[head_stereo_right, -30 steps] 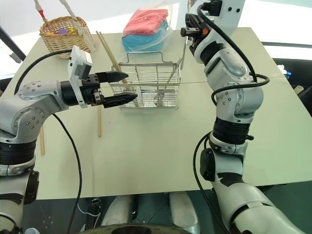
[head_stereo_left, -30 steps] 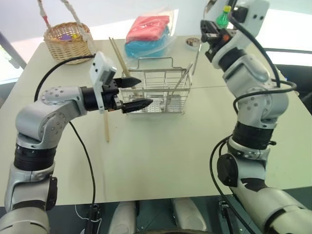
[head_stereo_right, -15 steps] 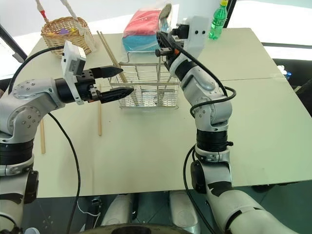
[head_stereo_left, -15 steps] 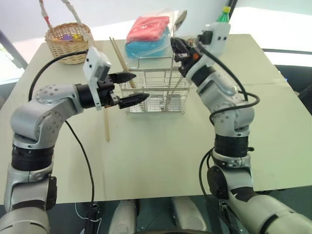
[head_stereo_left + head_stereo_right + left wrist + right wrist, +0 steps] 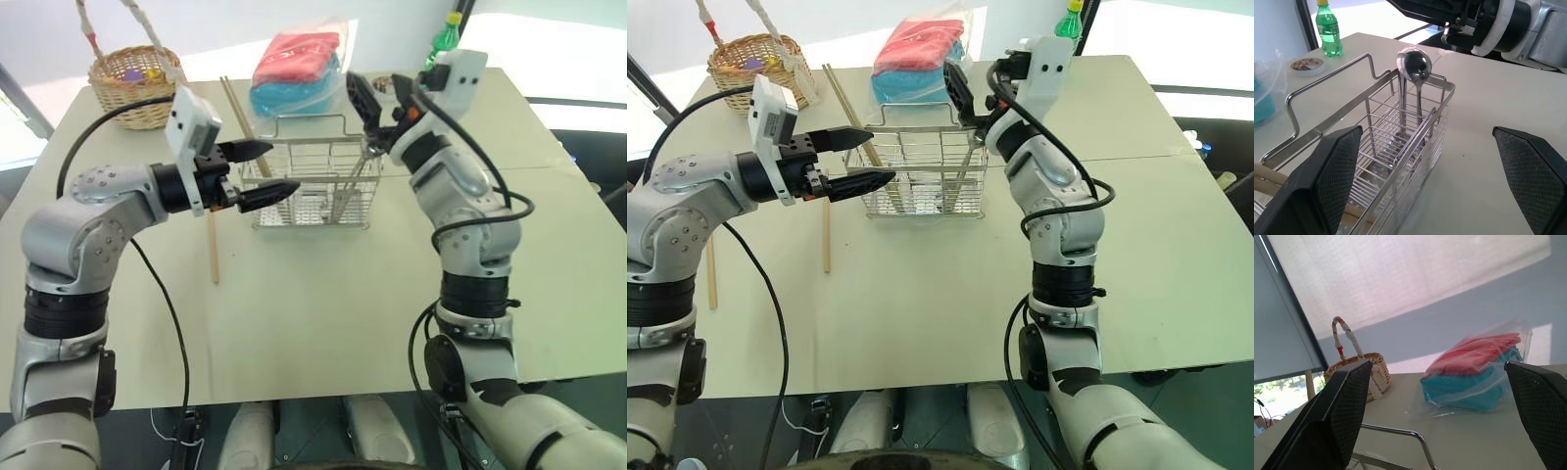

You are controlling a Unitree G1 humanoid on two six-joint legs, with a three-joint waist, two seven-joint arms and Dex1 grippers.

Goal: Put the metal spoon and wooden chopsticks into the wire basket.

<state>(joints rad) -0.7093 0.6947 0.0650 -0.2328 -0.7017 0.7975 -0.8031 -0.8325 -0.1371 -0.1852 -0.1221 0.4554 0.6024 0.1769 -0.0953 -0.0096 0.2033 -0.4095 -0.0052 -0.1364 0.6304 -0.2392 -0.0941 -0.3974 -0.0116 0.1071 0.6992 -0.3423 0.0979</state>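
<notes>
The pair of wooden chopsticks point(image 5: 243, 122) slants high above the wire basket's rim, so I expect the third chopstick to lean and stick out when lowered.
The wire basket point(image 5: 312, 192) stands mid-table. The metal spoon point(image 5: 1414, 64) stands upright in its right end, bowl up, held by nothing. My right gripper point(image 5: 380, 96) hovers open just above and behind that end, apart from the spoon. My left gripper point(image 5: 274, 168) is open and level at the basket's left end, nothing between its fingers. A pair of wooden chopsticks point(image 5: 238, 110) slants toward that left end; whether their tips are inside I cannot tell. One chopstick point(image 5: 214, 250) lies on the table beneath my left gripper, another point(image 5: 710, 279) by the left table edge.
A round wicker basket point(image 5: 135, 83) sits at the back left corner. A plastic bag with red and blue contents point(image 5: 299, 69) lies behind the wire basket. A green bottle point(image 5: 449, 29) and a small round dish point(image 5: 1308, 63) stand at the back right.
My right arm swung in from the back right with the spoon to above the basket's right end and opened; the spoon now stands in the basket. The left gripper stayed put.
</notes>
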